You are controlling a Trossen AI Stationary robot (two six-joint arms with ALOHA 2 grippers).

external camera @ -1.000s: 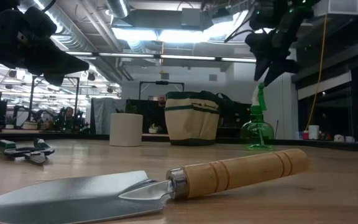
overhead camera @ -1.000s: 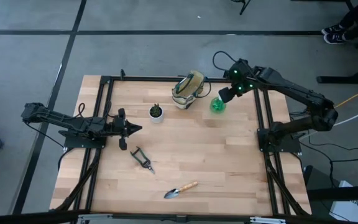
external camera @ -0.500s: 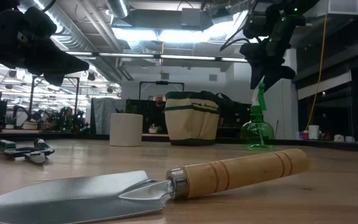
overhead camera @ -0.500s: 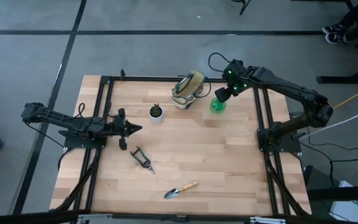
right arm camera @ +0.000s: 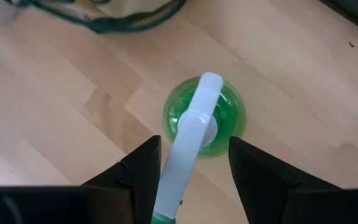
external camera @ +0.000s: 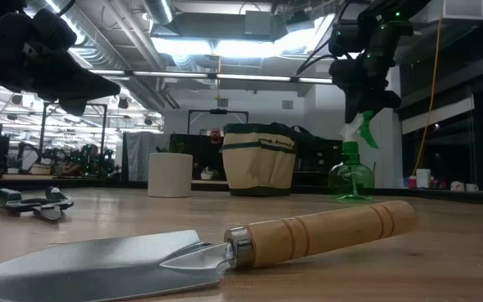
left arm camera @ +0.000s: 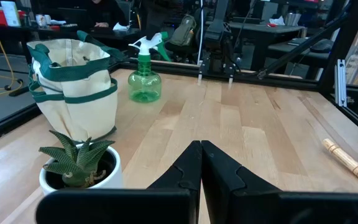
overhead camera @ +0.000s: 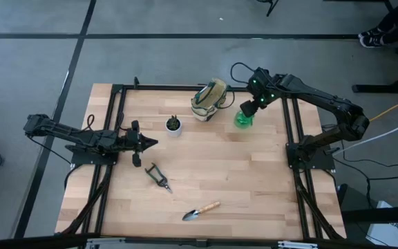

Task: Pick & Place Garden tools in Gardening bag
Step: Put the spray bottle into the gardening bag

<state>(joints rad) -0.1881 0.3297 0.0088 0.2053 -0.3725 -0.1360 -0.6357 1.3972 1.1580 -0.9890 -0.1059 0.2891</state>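
The white sprayer head (right arm camera: 192, 134) is long and straight, so the green spray bottle (overhead camera: 243, 120) will tilt stiffly along with my right gripper when I carry it.
A green translucent spray bottle (overhead camera: 242, 117) (external camera: 348, 176) stands upright on its base near the back of the table, a little right of centre. My right gripper (overhead camera: 247, 108) (right arm camera: 194, 149) hovers open right above it, pointing steeply down. Its fingers stand on either side of the white sprayer head (right arm camera: 194, 124), with one against it. The tan gardening bag (overhead camera: 209, 99) (left arm camera: 73, 81) with green trim stands just left of the bottle. Green-handled pruning shears (overhead camera: 157, 176) and a wooden-handled trowel (overhead camera: 200, 209) (external camera: 225, 247) lie flat nearer the front. My left gripper (overhead camera: 147, 143) (left arm camera: 201, 165) waits shut at the table's left side.
A small white pot with a green plant (overhead camera: 174, 125) (left arm camera: 79, 168) stands left of the bag. Black frame rails (overhead camera: 119, 138) run along the table's left and right sides. Bare wood (overhead camera: 240, 173) lies between the bottle and the trowel.
My right gripper has sunk toward the spray bottle's head and shifted slightly toward the bag, rolling a little. It has stayed open. The bottle has turned and shifted slightly, but the other tools have not moved.
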